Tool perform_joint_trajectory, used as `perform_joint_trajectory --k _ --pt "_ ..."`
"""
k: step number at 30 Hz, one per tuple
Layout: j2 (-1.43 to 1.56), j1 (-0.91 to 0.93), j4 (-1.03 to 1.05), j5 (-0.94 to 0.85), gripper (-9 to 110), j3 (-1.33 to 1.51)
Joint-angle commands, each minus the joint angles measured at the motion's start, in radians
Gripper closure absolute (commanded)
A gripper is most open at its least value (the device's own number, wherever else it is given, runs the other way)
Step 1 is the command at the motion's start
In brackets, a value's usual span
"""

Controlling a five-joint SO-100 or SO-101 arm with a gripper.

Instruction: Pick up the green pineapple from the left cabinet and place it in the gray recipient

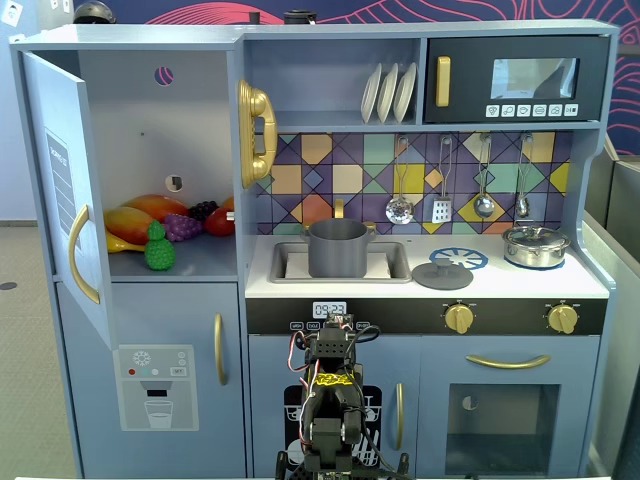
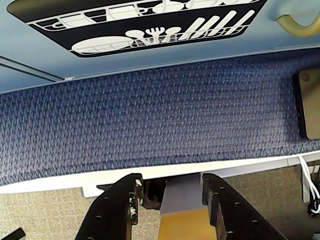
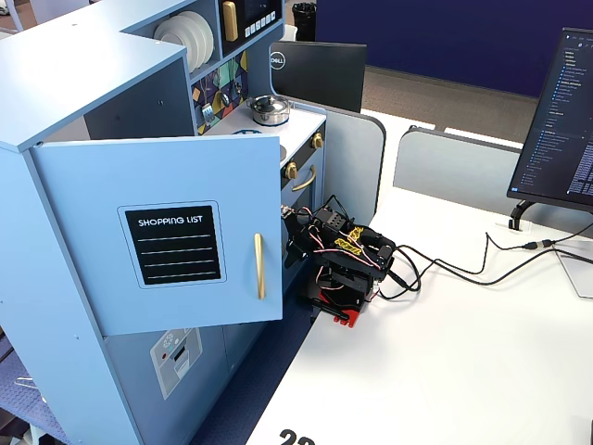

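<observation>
I expect the green pineapple (image 1: 159,248), which stands almost as tall as the gray recipient (image 1: 338,249), to stay partly visible near the recipient's rim when I put it inside.
The green pineapple (image 1: 158,248) stands at the front of the shelf in the left cabinet (image 1: 160,150), whose door (image 1: 60,190) hangs open. The gray recipient (image 1: 338,247) sits in the sink to the right. My arm (image 1: 330,400) is folded low in front of the kitchen, far below both. In the wrist view my gripper (image 2: 170,187) is open and empty, pointing at blue carpet and the table edge. In the side fixed view the arm (image 3: 345,255) sits at the table edge, and the open door (image 3: 157,232) hides the cabinet's inside.
An orange-yellow mango (image 1: 150,210), purple grapes (image 1: 182,226) and a red fruit (image 1: 220,220) lie behind the pineapple. A gray lid (image 1: 442,273) and a shiny lidded pot (image 1: 535,245) are on the counter. A monitor (image 3: 565,120) and cables (image 3: 463,269) are on the table.
</observation>
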Motion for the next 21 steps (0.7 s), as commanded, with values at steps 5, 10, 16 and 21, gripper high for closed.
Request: perform_joint_trajectory --k 5,10,16,21 --pt "-0.008 0.008 0.164 0.04 96 0.018" --pt "-0.008 0.008 0.164 0.04 96 0.018" --pt "-0.008 -0.037 0.166 0.0 91 0.018" --pt "-0.009 -0.259 0.156 0.078 101 0.018"
